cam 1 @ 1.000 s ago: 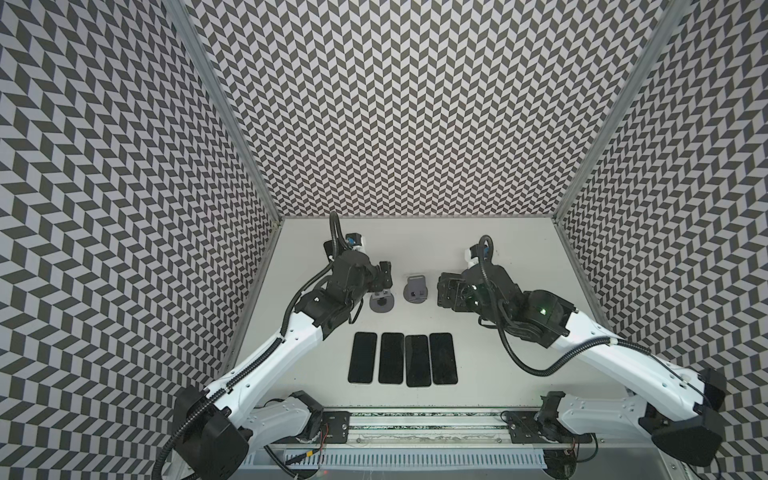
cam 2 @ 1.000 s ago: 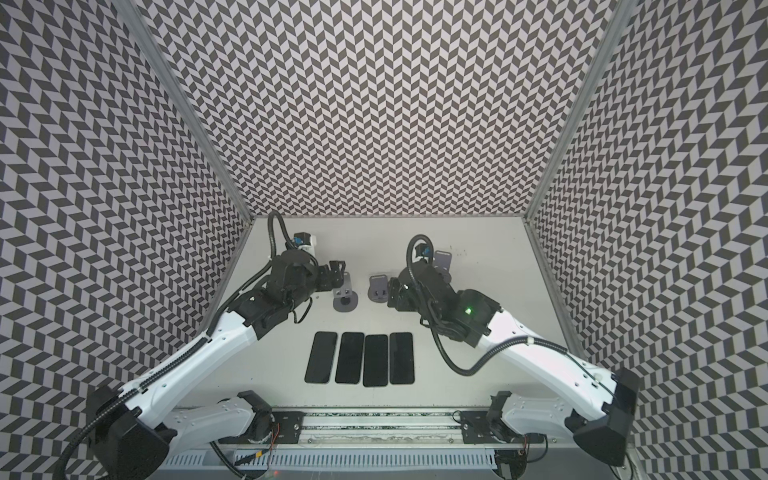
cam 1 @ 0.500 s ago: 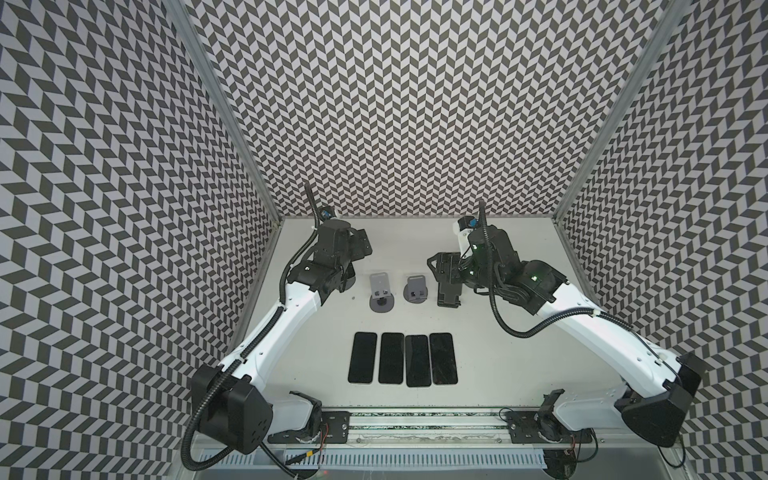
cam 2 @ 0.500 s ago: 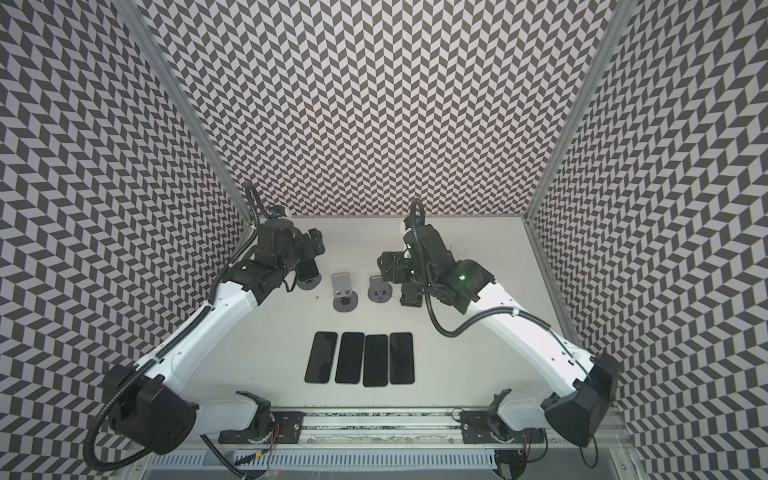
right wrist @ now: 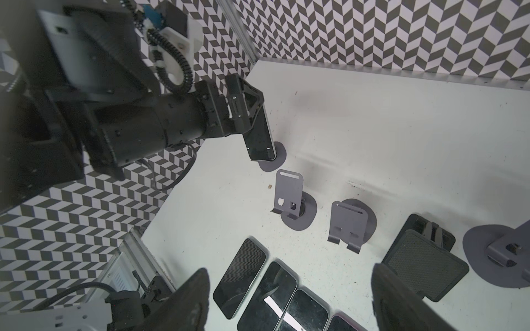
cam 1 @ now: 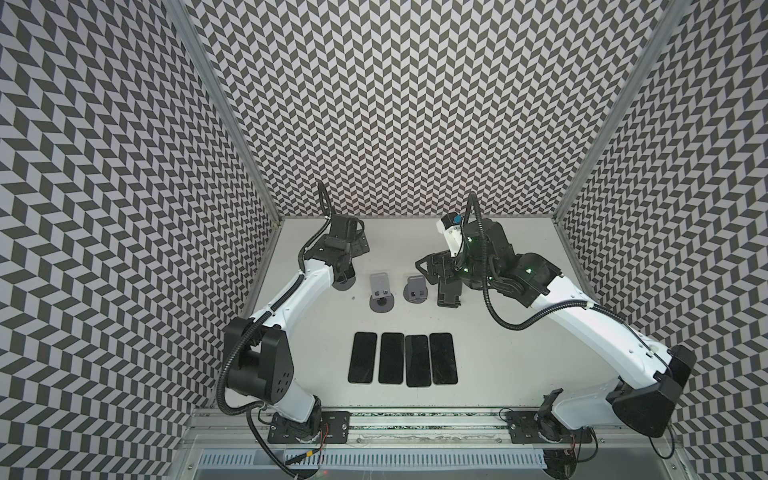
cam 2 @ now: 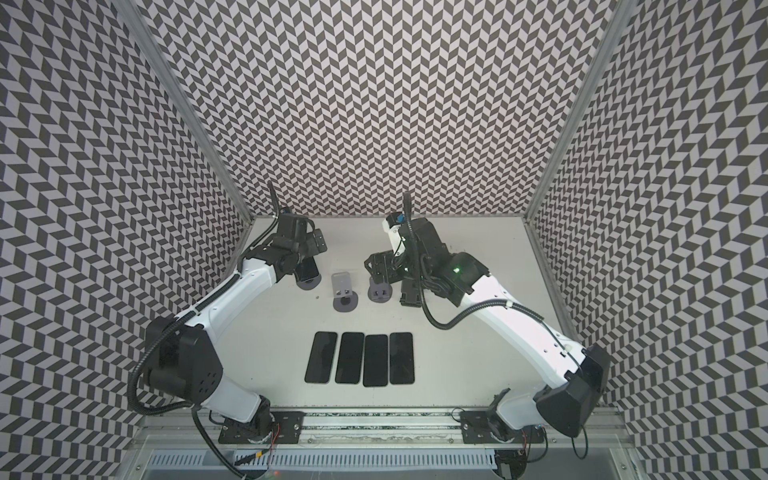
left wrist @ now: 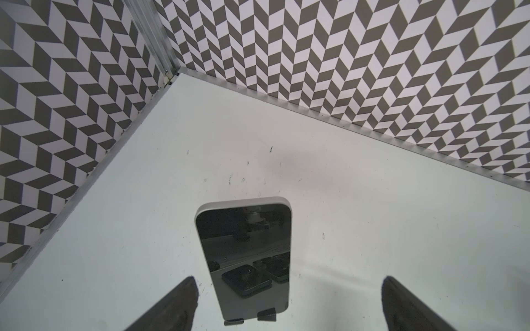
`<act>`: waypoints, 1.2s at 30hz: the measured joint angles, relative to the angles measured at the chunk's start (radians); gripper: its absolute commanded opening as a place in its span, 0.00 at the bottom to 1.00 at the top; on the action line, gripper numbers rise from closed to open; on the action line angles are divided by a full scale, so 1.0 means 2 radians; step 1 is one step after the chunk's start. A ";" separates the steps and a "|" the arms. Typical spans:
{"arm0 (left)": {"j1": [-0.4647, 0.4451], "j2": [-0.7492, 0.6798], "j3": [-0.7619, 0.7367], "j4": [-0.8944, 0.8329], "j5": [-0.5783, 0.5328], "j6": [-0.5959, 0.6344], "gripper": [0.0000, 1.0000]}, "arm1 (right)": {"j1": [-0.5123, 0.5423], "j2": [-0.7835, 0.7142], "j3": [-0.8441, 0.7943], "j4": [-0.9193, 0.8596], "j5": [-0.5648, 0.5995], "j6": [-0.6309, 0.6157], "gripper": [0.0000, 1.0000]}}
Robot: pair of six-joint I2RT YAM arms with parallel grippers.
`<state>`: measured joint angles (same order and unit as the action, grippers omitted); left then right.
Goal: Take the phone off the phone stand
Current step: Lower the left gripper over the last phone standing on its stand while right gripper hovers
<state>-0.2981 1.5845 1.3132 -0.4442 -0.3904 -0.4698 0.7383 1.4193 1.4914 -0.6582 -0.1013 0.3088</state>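
The phone (left wrist: 248,256) is standing upright with its top edge still beyond the open fingers of my left gripper, so I should keep going toward its top edge (left wrist: 244,203) until the fingers are on both sides of it.
A dark phone (left wrist: 246,258) stands upright on the far-left phone stand (right wrist: 276,160), also seen in a top view as the phone (cam 2: 307,268) over its round stand base (cam 2: 308,283). My left gripper (left wrist: 288,282) is open wide just short of the phone's top edge; one finger (left wrist: 177,303) is nearly in line with the phone's side, the other finger (left wrist: 407,306) well clear. In the right wrist view the left gripper (right wrist: 246,106) hides the top of that phone (right wrist: 259,137). My right gripper (right wrist: 289,270) hangs open and empty near the middle stands, seen as the right gripper (cam 1: 434,270) in a top view.
Two empty grey stands (cam 1: 381,293) (cam 1: 415,289) sit mid-table. Another stand (right wrist: 502,252) and a black textured block (right wrist: 424,266) lie by the right gripper. Several phones (cam 1: 402,358) lie flat in a row towards the front. The back-left corner walls (left wrist: 160,71) are near.
My left arm swung back and left from the middle stand to the far-left stand, and its gripper opened wider. The right gripper lifted slightly, shifted back and opened somewhat.
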 measured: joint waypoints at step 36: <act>0.017 0.114 0.097 -0.107 -0.070 -0.028 1.00 | -0.002 0.028 -0.005 -0.005 -0.013 -0.056 0.90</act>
<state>-0.2646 1.8130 1.5078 -0.6582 -0.5304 -0.5259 0.7349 1.4746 1.4811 -0.6689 -0.1272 0.1970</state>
